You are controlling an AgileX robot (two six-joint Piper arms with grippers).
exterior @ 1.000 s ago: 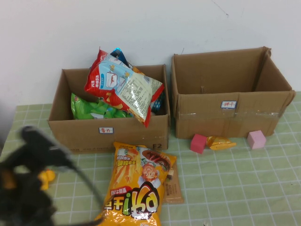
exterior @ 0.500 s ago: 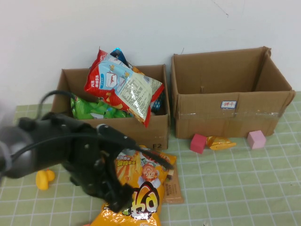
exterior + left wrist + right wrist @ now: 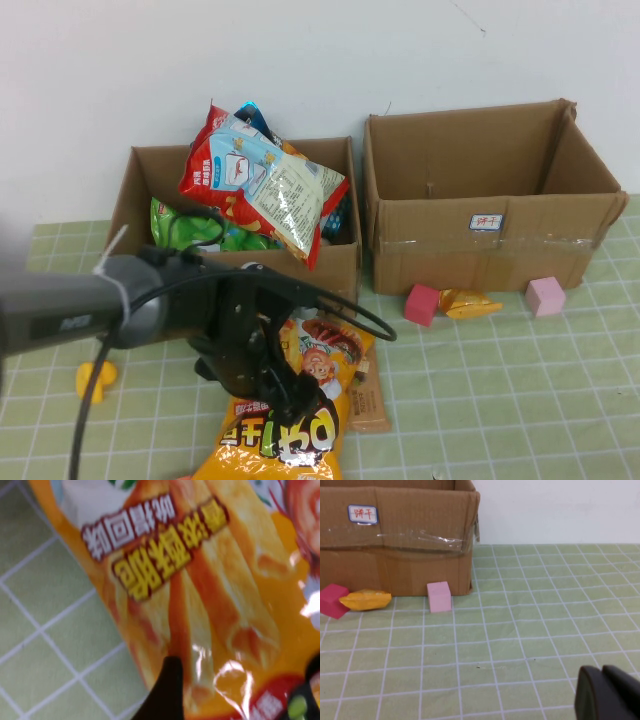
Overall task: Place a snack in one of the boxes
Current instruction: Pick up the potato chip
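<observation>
I expect the big orange chips bag [image 3: 285, 432] to stick up high when I put it in the cardboard box, because snack bags [image 3: 265, 182] are already piled above the box's rim.
A big orange chips bag [image 3: 300, 385] lies flat on the green checked mat in front of the left cardboard box [image 3: 180, 280], which is heaped with snack bags. The right cardboard box [image 3: 490, 245] shows nothing inside. My left gripper [image 3: 282, 398] hangs low over the orange bag and hides its middle. In the left wrist view the bag [image 3: 210, 580] fills the picture. My left gripper [image 3: 240, 690] is open there, with only one dark finger showing, at the bottom edge. My right gripper [image 3: 606, 696] is shut and empty high over the mat, right of the right box [image 3: 395, 535].
A brown snack bar [image 3: 366, 400] lies by the orange bag's right edge. A red cube [image 3: 422, 304], a small yellow packet [image 3: 470, 303] and a pink cube [image 3: 545, 296] sit before the right box. A yellow duck [image 3: 92, 380] sits at the left.
My left arm has swung in from the lower left and now reaches over the orange bag. The bag's lower end looks slightly shifted and lifted. The right gripper's earlier place is not shown.
</observation>
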